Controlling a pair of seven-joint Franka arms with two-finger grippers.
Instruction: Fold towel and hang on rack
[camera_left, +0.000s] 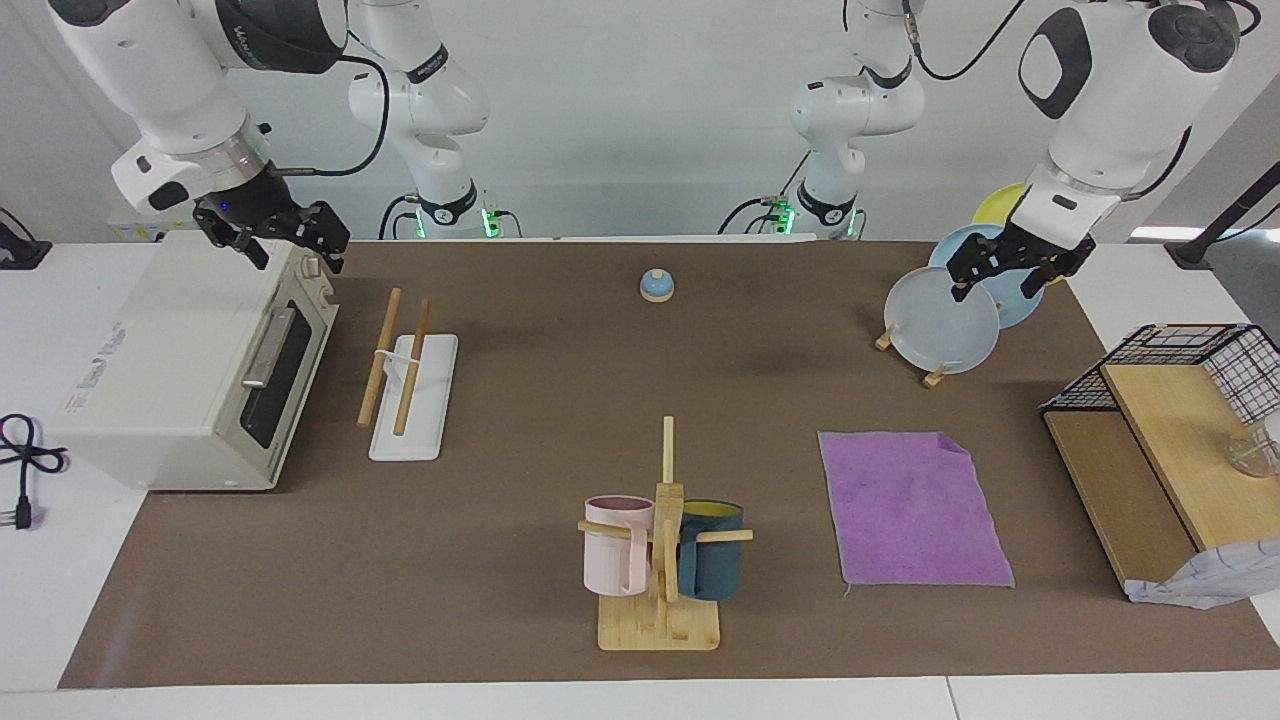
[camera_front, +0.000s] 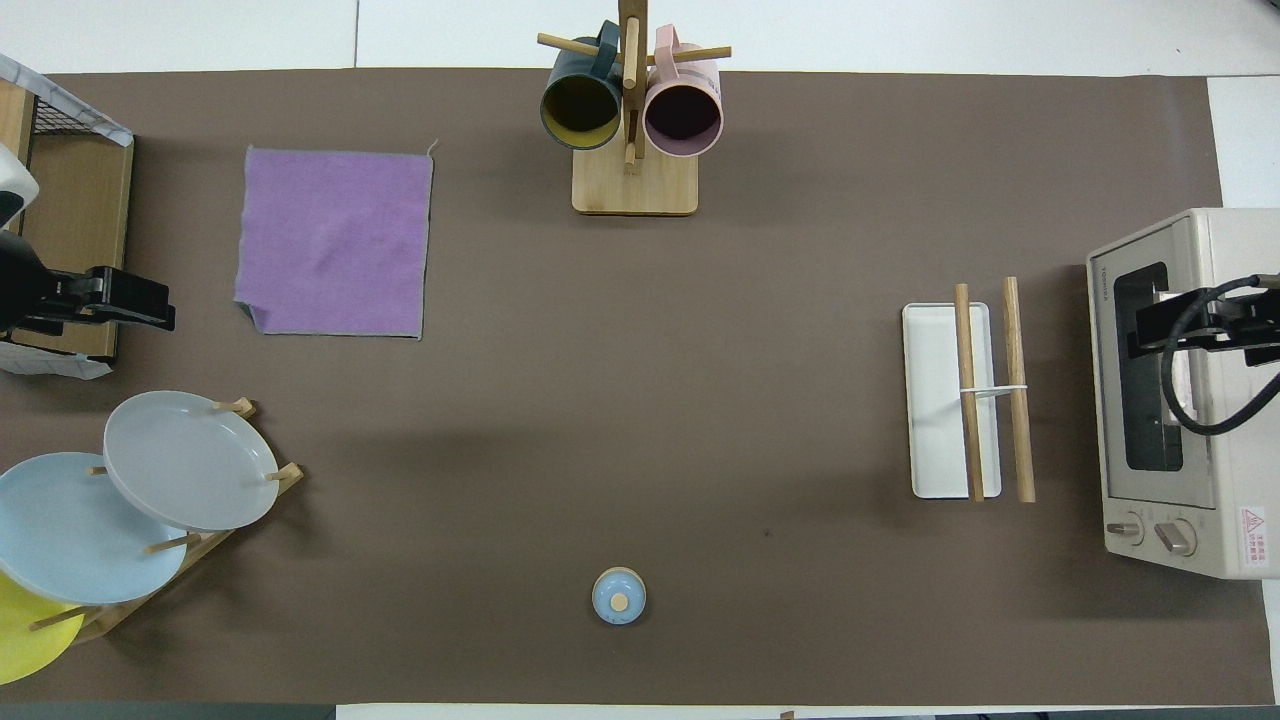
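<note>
The purple towel's turned-over corner (camera_front: 247, 314) sits clear of the plate stand and faces my open left gripper. I should keep descending toward that corner (camera_left: 956, 443) until my fingers close.
The purple towel (camera_left: 912, 510) (camera_front: 335, 243) lies flat on the brown mat toward the left arm's end, with one corner turned over to show grey. The rack (camera_left: 405, 370) (camera_front: 985, 400), two wooden rods on a white base, stands toward the right arm's end beside the toaster oven. High in the air, my left gripper (camera_left: 1003, 282) (camera_front: 140, 303) hangs open and empty between the plate stand and the wooden shelf, apart from the towel. My right gripper (camera_left: 292, 252) (camera_front: 1170, 330) waits open and empty above the toaster oven.
A mug tree (camera_left: 660, 560) with a pink and a teal mug stands beside the towel. A blue bell (camera_left: 656, 286) sits near the robots. Plates lean in a stand (camera_left: 940, 322). The toaster oven (camera_left: 170, 370) and a wooden shelf (camera_left: 1150, 470) with a wire basket flank the mat.
</note>
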